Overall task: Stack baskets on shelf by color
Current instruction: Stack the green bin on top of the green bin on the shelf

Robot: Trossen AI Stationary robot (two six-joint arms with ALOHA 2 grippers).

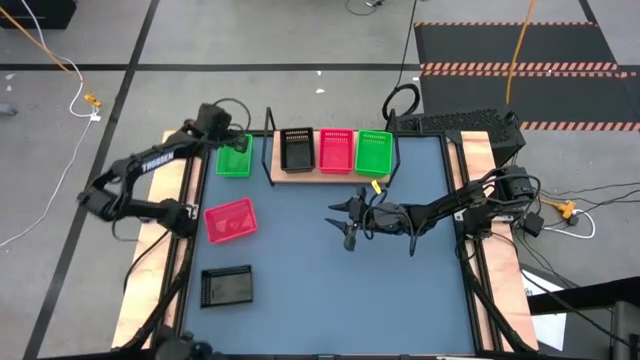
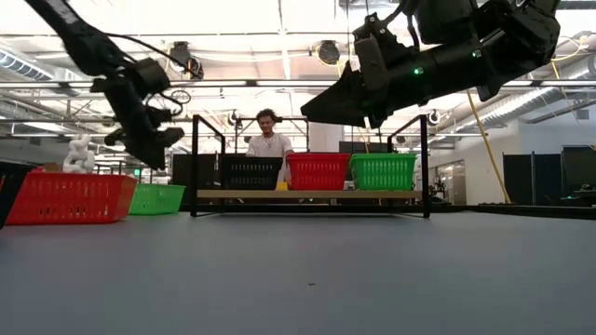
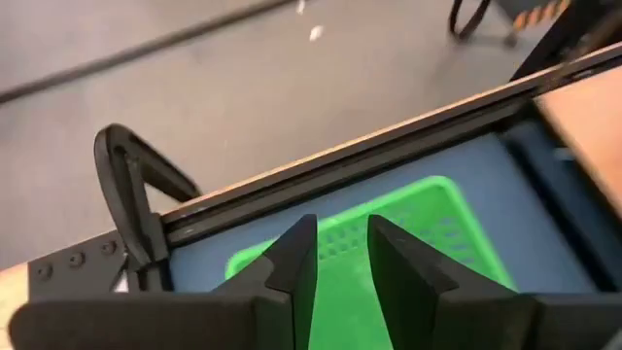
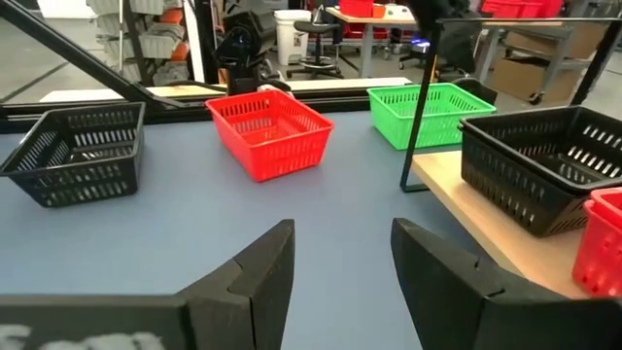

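Observation:
My left gripper is far from the shelf's green basket (image 1: 374, 153), so it should grab the table's green basket (image 3: 344, 221) by its rim and pass it over.
The light-wood shelf (image 1: 330, 175) stands at the table's far edge and bears a black basket (image 1: 297, 150), a pink-red basket (image 1: 335, 150) and a green basket (image 1: 373, 152) side by side. On the table, left of the shelf, rests a second green basket (image 1: 233, 160). A pink-red basket (image 1: 230, 220) and a black basket (image 1: 226, 286) sit nearer. My left gripper (image 3: 342, 258) is open and hovers above the table's green basket (image 3: 408, 233), fingers pointing down at it. My right gripper (image 4: 340, 262) is open above mid-table (image 1: 345, 222), holding nothing.
The shelf's black frame posts (image 2: 194, 163) rise at its ends. A clamp (image 3: 126, 185) sits on the table's far edge near the left gripper. A person (image 2: 270, 141) stands beyond the shelf. Bare blue-grey tabletop (image 1: 330, 290) lies in the near half.

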